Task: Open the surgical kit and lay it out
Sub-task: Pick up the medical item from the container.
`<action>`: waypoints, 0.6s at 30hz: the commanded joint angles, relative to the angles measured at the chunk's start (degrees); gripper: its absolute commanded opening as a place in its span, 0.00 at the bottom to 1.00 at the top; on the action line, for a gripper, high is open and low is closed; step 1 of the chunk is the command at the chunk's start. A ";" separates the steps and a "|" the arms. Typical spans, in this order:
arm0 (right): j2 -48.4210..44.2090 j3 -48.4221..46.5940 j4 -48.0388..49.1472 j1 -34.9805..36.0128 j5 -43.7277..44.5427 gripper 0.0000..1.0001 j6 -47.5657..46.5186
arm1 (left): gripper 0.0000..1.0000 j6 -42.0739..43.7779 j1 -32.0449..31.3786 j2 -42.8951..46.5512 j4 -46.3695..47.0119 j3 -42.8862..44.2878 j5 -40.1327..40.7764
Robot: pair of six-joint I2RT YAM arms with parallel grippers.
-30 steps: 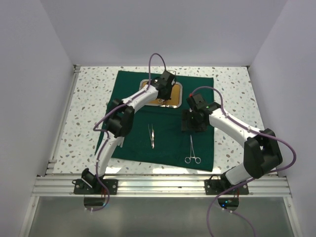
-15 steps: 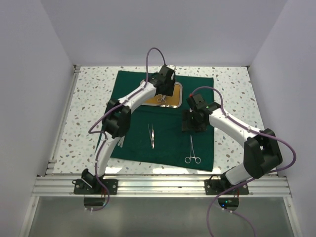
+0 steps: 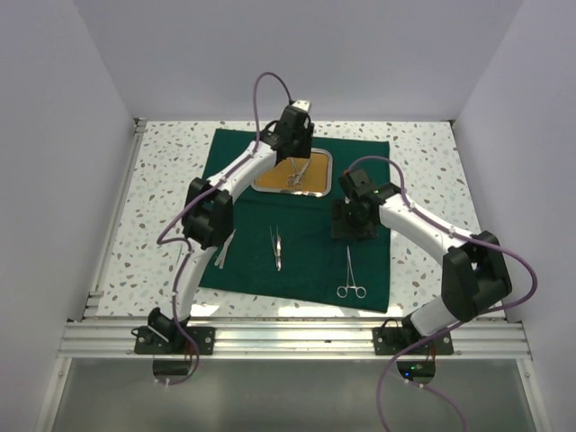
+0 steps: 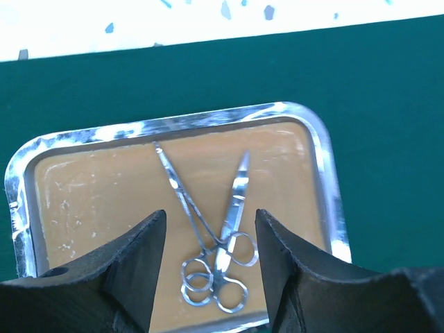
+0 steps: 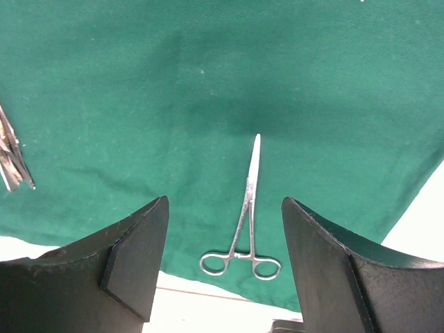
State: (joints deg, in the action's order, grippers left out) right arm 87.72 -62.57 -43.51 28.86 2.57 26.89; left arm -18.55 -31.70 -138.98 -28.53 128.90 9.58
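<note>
The robot's left gripper should lift the forceps out before its right gripper takes the scissors (image 4: 236, 201), because the slim forceps and the scissors cross (image 4: 225, 242) in the tray.
The dark green cloth (image 3: 306, 261) lies spread flat on the table. On its far part stands the steel tray (image 3: 317, 155) with the orange-brown floor. In the left wrist view the tray (image 4: 322, 152) holds ring-handled scissors (image 4: 236, 198) crossed over slim forceps (image 4: 179, 198). My left gripper (image 3: 293, 148) (image 4: 210, 216) hangs open above them, touching neither. Tweezers (image 3: 277, 247) and a pair of forceps (image 3: 351, 274) (image 5: 248, 208) lie on the cloth. My right gripper (image 3: 351, 225) (image 5: 225, 201) is open over the cloth, above those forceps, holding nothing.
A further small silver instrument (image 3: 223, 250) lies at the cloth's left edge. The tweezers' tips (image 5: 14, 163) show at the left of the right wrist view. Speckled tabletop (image 3: 162, 198) surrounds the cloth, with white walls on three sides and a metal rail (image 3: 297, 337) at the near edge.
My left gripper went from shut to open and rose away from the tray, leaving the instruments lying in it. The right arm has hardly moved.
</note>
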 commanded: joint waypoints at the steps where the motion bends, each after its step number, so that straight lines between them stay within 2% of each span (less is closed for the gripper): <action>1: 0.08 -2.39 -2.63 0.14 1.82 0.70 -1.67 | 0.58 -1.05 1.82 -2.96 1.99 0.92 1.67; 10: 2.36 -3.87 -3.16 0.05 1.47 0.69 -1.67 | 0.55 -0.53 2.17 -9.47 1.20 1.27 1.05; 18: 5.70 -6.60 -2.81 0.14 1.39 0.69 -2.64 | 0.39 2.81 -0.20 -13.33 -3.36 0.39 2.45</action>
State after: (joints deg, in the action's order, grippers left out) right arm 92.64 -66.65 -45.91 28.86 3.49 25.41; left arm -17.37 -29.80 -147.70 -27.94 129.54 12.91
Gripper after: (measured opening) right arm 0.691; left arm 0.402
